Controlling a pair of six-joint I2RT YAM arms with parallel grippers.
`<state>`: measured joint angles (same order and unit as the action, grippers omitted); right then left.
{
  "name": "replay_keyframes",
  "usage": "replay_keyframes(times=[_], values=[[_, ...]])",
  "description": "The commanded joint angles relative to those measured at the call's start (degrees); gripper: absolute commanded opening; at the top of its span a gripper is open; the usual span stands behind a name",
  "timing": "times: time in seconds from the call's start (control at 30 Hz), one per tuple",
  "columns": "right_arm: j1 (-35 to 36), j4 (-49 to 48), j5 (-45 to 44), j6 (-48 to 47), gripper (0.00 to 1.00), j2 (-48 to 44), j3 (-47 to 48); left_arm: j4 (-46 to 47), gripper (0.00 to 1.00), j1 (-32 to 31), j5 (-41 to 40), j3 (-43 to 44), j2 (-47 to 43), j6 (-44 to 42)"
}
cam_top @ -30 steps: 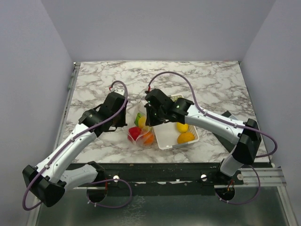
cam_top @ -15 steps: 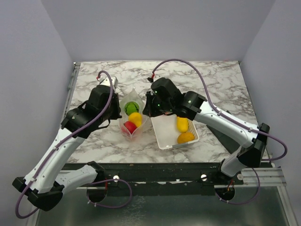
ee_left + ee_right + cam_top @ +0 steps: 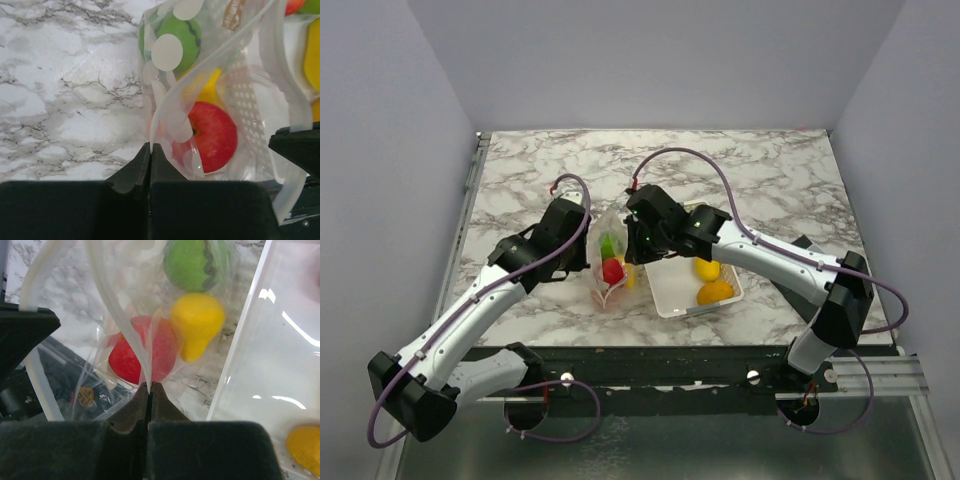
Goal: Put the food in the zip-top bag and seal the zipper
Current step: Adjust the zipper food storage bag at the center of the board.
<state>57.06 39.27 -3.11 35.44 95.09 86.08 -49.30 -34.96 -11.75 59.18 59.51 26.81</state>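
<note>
I should lift the bag (image 3: 609, 222) with my left gripper and my right gripper to settle the fruits before I add more, because the red fruit (image 3: 612, 270) sits near the zip-top bag's opening.
The zip-top bag (image 3: 607, 290) hangs between my two grippers, its bottom near the marble. Inside it sit a red fruit (image 3: 212, 135), a yellow one (image 3: 197, 325) and a green one (image 3: 175, 35). My left gripper (image 3: 150, 146) is shut on one edge of the bag's film. The right gripper (image 3: 149, 385) is shut on the opposite edge. The zipper (image 3: 295, 107) shows as a thick pale strip curving down the bag's mouth, and the mouth stands apart. A yellow fruit (image 3: 707, 269) and an orange fruit (image 3: 715, 292) lie in the white basket (image 3: 672, 297).
The basket stands just right of the bag, under the right arm. The left gripper's black finger (image 3: 22, 335) shows at the left of the right wrist view. Grey walls close in the table on three sides.
Both arms lifted the bag up and toward the back left, then brought it down again to about where it was. The fruits inside have shifted and now the red and yellow ones lie side by side, the green one behind them.
</note>
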Motion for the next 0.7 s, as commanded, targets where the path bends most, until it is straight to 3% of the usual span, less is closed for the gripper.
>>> replay_keyframes(times=[0.0,0.37,0.47,0.67], values=[[0.34,1.12,-1.98,0.04,0.01,1.2,1.44,3.26,0.0,-0.02,1.29,-0.97,1.47,-0.04],[0.34,5.78,-3.11,-2.73,0.01,-4.41,12.44,-8.4,0.0,-0.02,1.47,25.15,-0.6,-3.86],[0.34,5.4,-3.68,-2.83,0.01,-4.29,12.75,-8.49,0.0,-0.02,0.41,24.13,-1.07,-3.62],[0.34,2.59,-3.02,-1.86,0.01,-1.58,8.16,-3.4,0.0,-0.02,0.87,11.81,-1.69,-1.75]])
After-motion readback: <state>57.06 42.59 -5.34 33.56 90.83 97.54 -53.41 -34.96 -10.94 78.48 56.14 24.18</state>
